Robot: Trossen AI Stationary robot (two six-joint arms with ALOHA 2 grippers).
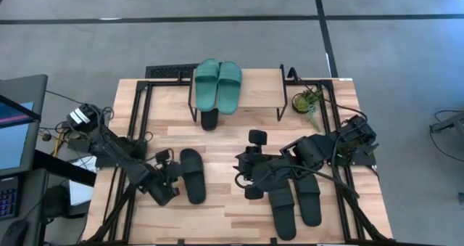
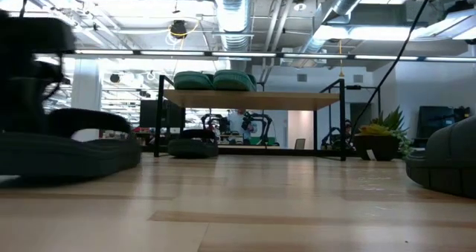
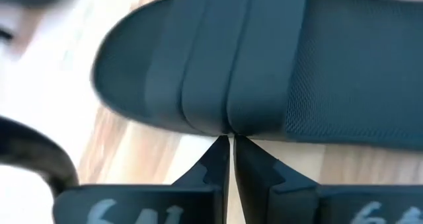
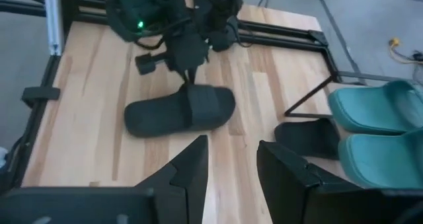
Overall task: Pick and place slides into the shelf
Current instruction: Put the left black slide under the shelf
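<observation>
The black slide (image 1: 194,184) lies far from my right gripper, so next my left gripper pushes the slide toward the middle before my right gripper takes the strap (image 1: 192,165).
The shelf (image 1: 254,93) stands at the table's far edge. The teal pair (image 1: 217,83) lies on its top board, and one black slide (image 1: 209,119) lies on the tabletop under it. Another black slide (image 1: 192,175) lies sole-down on the table's left half. My left gripper (image 1: 170,175) is beside it, shut, with its tips at the strap's side. Two more black slides (image 1: 296,201) lie side by side near the right front. My right gripper (image 4: 231,159) hangs open above bare table near them (image 1: 246,173), touching nothing. My left gripper has its shut fingertips (image 3: 228,139) against the slide's side, where the strap (image 3: 225,115) meets the sole. It comes slanting down from the table's left. I cannot tell whether any of the strap's edge sits between the tips. The slide lies flat on the table.
A small potted plant (image 1: 308,102) stands at the shelf's right end. Black frame rails (image 1: 138,112) run along the table's left and right sides. Bare wood lies between the shelf (image 2: 253,99) and the arms. A monitor (image 1: 14,126) stands off the left edge.
</observation>
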